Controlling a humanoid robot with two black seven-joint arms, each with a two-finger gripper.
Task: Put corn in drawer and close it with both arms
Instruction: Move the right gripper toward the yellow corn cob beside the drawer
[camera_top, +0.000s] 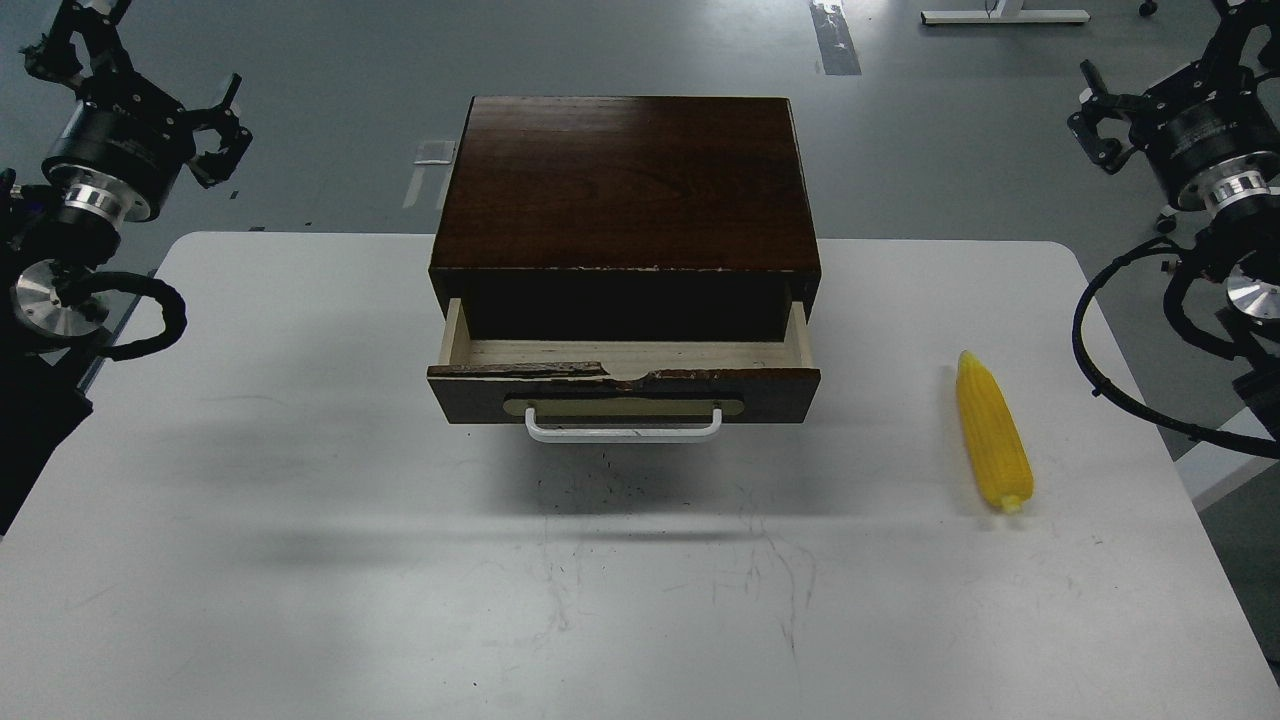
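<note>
The corn (994, 432) is shorter than the empty drawer (624, 355) is wide, so the corn will ride along crosswise inside when I push the drawer all the way shut.
The drawer (770, 395) is pulled partly out of a dark brown cabinet (620, 180) at the table's centre. Its pale wood inside shows empty, and it has a white bar handle (622, 430) and a chipped top front edge. The corn (992, 432), a slim yellow cob, lies on the table to the right of the drawer with its tip pointing away from me. My left gripper (228, 130) is raised at the far left, open and empty. My right gripper (1092, 115) is raised at the far right, open and empty, well above and behind the corn.
The white table (300, 520) carries only the cabinet and the corn, with scuff marks in front of the drawer. Its right edge runs close to the corn. Looped black cables (1110, 370) hang from my right arm beside that edge. Grey floor lies beyond.
</note>
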